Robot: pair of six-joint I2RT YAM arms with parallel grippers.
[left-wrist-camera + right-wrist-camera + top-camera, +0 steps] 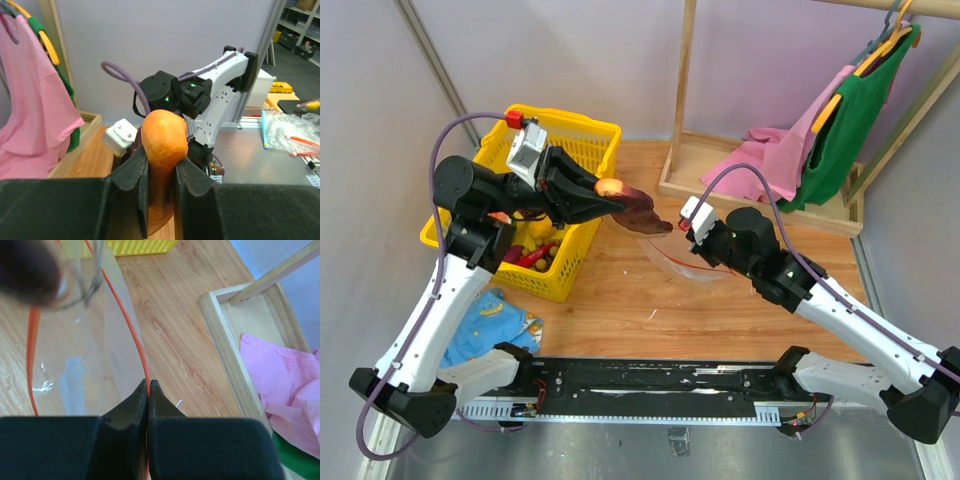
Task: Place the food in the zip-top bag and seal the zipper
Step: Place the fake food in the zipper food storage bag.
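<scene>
I should go on lowering the food in with my left gripper and let go of it inside, because the food's dark end (pixel 661 226) is going first toward the bag's opening (pixel 80 340).
My left gripper (pixel 603 193) (pixel 162 156) is shut on one piece of food (pixel 163 140), an elongated orange toy whose far part looks dark maroon (pixel 640 208). It hangs above the table, just left of the zip-top bag (pixel 682 264). The clear bag's mouth is held open and its red zipper (pixel 131 330) loops round it. My right gripper (pixel 706 244) (pixel 149 383) is shut on that red strip at the bag's right edge. A dark blurred end of the food (pixel 27 270) shows over the mouth in the right wrist view. More food (pixel 533 246) lies in the yellow basket.
The yellow basket (pixel 590 135) stands at the left, under my left arm. A blue cloth (pixel 492 325) lies near the left base. A wooden rack with a tray (pixel 720 195) holds pink (pixel 775 155) and green (pixel 845 130) clothes at the back right.
</scene>
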